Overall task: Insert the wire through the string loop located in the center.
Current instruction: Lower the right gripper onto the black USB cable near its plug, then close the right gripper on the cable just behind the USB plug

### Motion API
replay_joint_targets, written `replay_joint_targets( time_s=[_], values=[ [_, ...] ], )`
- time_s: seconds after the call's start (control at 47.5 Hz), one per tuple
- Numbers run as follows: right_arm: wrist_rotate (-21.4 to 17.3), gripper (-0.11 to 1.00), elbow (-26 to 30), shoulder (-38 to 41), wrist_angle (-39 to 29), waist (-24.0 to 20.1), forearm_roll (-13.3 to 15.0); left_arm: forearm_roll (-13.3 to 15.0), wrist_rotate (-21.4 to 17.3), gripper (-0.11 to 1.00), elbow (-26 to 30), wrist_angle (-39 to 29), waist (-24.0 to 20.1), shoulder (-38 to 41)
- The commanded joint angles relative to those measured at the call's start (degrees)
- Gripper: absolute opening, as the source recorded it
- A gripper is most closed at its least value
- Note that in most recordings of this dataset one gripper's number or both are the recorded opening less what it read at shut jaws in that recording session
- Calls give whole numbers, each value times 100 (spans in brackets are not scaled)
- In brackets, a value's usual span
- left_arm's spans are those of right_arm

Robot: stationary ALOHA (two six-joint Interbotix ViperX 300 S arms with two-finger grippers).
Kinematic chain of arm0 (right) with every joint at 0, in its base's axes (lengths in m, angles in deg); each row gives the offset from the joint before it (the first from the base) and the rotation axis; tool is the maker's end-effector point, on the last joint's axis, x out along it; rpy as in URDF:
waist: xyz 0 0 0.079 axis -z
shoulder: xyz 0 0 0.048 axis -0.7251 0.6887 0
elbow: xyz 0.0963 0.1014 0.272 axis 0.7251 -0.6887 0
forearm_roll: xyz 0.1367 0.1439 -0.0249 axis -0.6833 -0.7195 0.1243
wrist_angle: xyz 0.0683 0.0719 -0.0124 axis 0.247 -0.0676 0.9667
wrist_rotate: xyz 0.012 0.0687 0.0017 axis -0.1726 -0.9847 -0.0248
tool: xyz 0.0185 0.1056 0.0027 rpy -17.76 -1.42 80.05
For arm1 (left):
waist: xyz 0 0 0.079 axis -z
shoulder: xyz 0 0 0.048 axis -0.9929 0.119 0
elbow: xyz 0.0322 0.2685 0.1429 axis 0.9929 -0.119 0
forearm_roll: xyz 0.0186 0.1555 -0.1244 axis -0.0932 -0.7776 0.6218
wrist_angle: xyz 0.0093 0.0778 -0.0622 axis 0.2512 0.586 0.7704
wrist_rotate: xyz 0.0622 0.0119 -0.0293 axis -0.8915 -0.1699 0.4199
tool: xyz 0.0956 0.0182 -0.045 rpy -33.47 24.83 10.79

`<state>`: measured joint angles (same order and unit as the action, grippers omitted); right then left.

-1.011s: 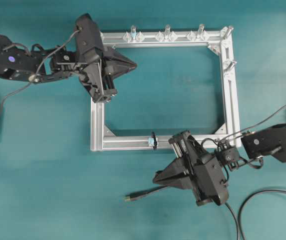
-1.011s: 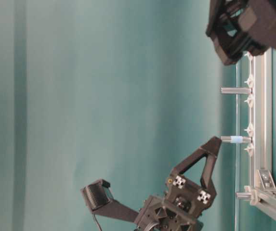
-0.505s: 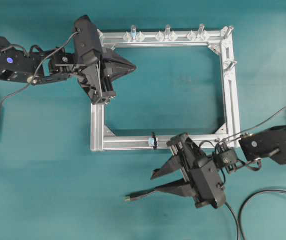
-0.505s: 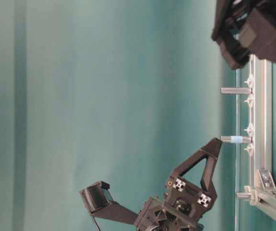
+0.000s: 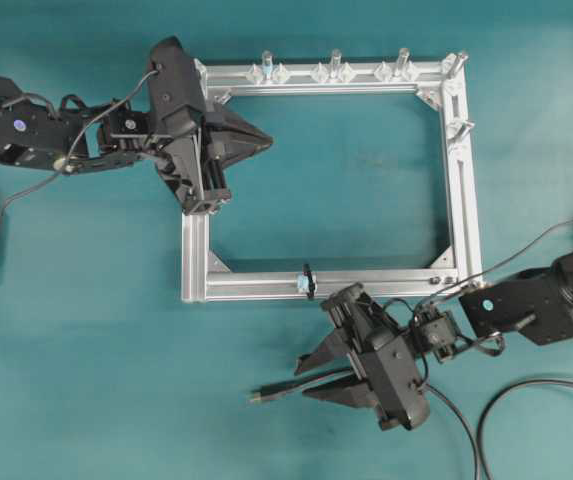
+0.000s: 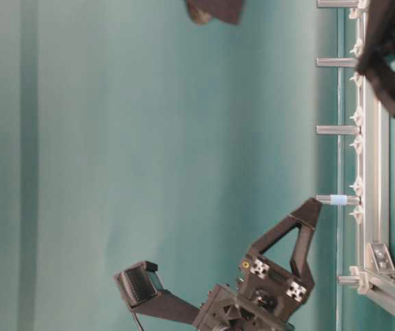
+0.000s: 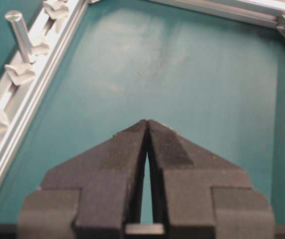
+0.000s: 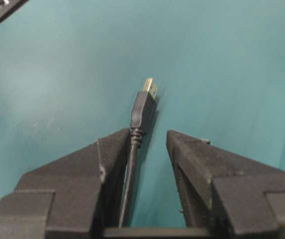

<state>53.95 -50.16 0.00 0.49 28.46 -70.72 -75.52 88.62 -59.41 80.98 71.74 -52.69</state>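
Note:
My right gripper keeps going down and closes on the wire (image 5: pixel 316 380) behind the plug, because the wire runs lengthwise between the open fingers, with the plug clear ahead (image 5: pixel 272 393).
The wire (image 5: pixel 296 386) lies on the teal mat below the silver frame (image 5: pixel 461 180), its brassy-tipped plug (image 5: pixel 260 396) pointing left. My right gripper (image 5: pixel 304 380) is open and straddles the wire just behind the plug. In the right wrist view the wire (image 8: pixel 130 174) runs along the left finger's inner face, with the plug (image 8: pixel 143 110) sticking out past the right gripper (image 8: pixel 148 133). The string loop (image 5: pixel 308 281) sits on the frame's lower bar, just above that gripper. My left gripper (image 5: pixel 269 143) is shut and empty, hovering inside the frame's upper left corner; its tips (image 7: pixel 147 122) meet over bare mat.
Several upright silver pegs (image 5: pixel 334 62) stand along the frame's top bar, and one stands on the right bar (image 5: pixel 459 128). The wire's slack curves off at the bottom right (image 5: pixel 506 395). Thin grey leads run along both arms.
My right gripper's jaws have spread apart, and it has shifted left and down to straddle the wire. The left arm has barely moved.

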Motion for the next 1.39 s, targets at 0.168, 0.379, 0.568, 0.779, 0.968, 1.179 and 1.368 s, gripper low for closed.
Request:
replay_joint_targets(
  time_s=[0.168, 0.379, 0.568, 0.779, 0.968, 1.179, 1.368],
  values=[
    [-70, 41, 114, 62, 18, -35, 18, -18, 18, 0, -62, 26, 158, -132],
    [-70, 41, 185, 193, 18, -35, 18, -18, 18, 0, -123, 18, 220, -132],
    [-70, 41, 255, 299, 18, -44, 18, -18, 18, 0, -167, 26, 220, -132],
    [-70, 41, 281, 396, 18, -44, 18, -18, 18, 0, -185, 26, 229, -132],
    [-70, 41, 281, 431, -141, -44, 18, -18, 18, 0, -220, 26, 229, -132],
    [-70, 40, 281, 431, -316, -44, 18, -18, 9, 0, -229, 26, 229, -132],
    [-70, 36, 281, 431, -352, -44, 18, -26, 9, 0, -237, 26, 229, -132]
  ],
)
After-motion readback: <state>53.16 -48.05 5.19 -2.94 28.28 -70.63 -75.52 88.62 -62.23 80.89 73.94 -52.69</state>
